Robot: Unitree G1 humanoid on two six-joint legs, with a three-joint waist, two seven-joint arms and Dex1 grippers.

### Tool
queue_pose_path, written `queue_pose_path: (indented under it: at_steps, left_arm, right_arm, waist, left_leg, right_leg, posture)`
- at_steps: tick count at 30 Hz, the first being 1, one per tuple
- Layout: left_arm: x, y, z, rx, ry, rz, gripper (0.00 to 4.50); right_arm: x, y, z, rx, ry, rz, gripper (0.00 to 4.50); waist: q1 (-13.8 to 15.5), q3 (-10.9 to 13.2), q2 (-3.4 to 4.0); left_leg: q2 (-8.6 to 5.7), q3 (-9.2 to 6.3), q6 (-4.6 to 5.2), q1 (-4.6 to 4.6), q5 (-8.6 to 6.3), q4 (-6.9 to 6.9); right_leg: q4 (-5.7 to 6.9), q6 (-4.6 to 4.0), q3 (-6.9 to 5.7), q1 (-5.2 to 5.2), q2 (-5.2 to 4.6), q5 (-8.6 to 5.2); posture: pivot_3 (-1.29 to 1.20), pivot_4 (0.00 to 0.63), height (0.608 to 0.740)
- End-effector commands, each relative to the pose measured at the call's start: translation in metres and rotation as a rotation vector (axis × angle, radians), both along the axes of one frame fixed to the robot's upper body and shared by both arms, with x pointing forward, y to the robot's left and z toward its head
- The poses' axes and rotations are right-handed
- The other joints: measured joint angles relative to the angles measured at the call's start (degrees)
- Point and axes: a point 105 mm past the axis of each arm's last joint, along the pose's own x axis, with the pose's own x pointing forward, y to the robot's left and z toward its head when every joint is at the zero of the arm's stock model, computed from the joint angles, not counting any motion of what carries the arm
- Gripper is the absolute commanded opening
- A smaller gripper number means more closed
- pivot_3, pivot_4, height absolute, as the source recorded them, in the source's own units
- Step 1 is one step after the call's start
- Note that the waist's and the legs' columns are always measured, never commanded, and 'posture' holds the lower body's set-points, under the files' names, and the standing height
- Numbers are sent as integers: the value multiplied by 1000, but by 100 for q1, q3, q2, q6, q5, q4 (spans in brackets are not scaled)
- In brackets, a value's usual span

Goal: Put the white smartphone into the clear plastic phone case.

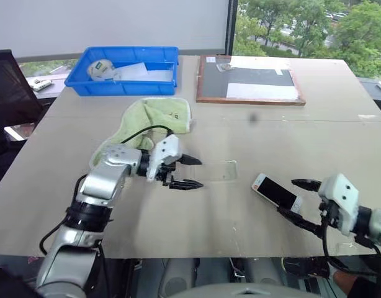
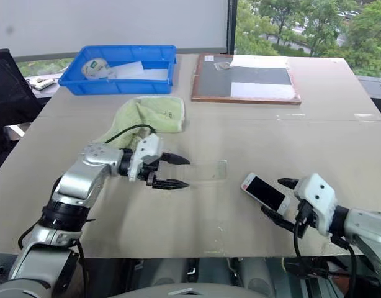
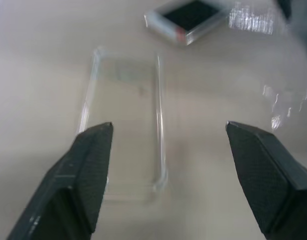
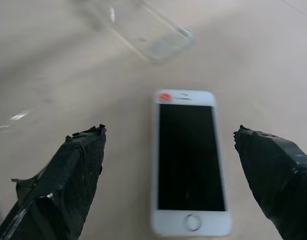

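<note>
The white smartphone (image 1: 277, 192) will stop partway with its home-button end sticking out when I carry it into the clear plastic phone case, because the case has a raised rim (image 4: 171, 47).
The white smartphone (image 1: 276, 192) lies screen up on the table, front right. My right gripper (image 1: 288, 197) is open just behind its home-button end, and in the right wrist view the phone (image 4: 189, 160) sits between the two spread fingers. The clear plastic phone case (image 1: 221, 171) lies flat and empty on the table, left of the phone. My left gripper (image 1: 197, 172) is open at the case's left end and holds nothing. Seen from the left wrist, the case (image 3: 126, 125) stretches away from the fingers, with the phone (image 3: 188, 17) beyond it.
A crumpled green cloth (image 1: 154, 118) lies behind my left arm. A blue bin (image 1: 125, 71) with a white sheet and a tape roll stands at the back left. A wood-framed dark board (image 1: 249, 81) lies at the back centre. The table's front edge is close to my right gripper.
</note>
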Motion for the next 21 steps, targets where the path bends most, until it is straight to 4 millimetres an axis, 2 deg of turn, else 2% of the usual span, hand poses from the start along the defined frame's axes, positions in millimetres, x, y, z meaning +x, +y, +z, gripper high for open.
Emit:
queue_pose_path:
  at_steps: [1, 4, 7, 15, 21]
  left_arm:
    - [-13, 0, 20, -106, -30, -15, 3452]
    - [-22, 4, 26, -137, -56, -13, 3452]
    - [-27, 8, 25, -133, -52, 4, 3452]
    - [-35, 13, 16, -144, -16, 75, 3452]
    - [-42, 15, 16, -127, 9, 70, 3452]
  right_arm:
    - [7, -2, -9, 7, 23, -39, 4489]
    - [22, -6, -15, -15, -13, -104, 4489]
    - [27, -7, -23, -38, 9, -116, 4489]
    - [20, 15, -36, 11, 102, -21, 4489]
    - [17, 14, -55, -47, 154, -29, 4489]
  waist:
    - [14, 1, 2]
    - [8, 1, 3]
    - [3, 2, 5]
    - [8, 3, 6]
    - [-2, 3, 7]
  left_leg:
    - [0, -2, 0, 1, 0, 0]
    - [-1, -2, 0, -1, 0, -3]
    - [-2, 1, 0, 1, 0, -2]
    - [0, 0, 0, 2, 0, -5]
    - [3, 1, -2, 4, -1, -5]
  right_leg:
    - [0, 0, -1, 1, 0, 0]
    - [0, 0, -3, 0, 6, 0]
    - [0, 0, 0, -1, 8, 0]
    - [-1, 0, -2, -2, 7, 0]
    - [-1, 0, 0, -3, 0, 0]
  posture:
    - [0, 150, 740]
    - [0, 150, 740]
    - [0, 150, 740]
    - [0, 150, 740]
    - [0, 150, 740]
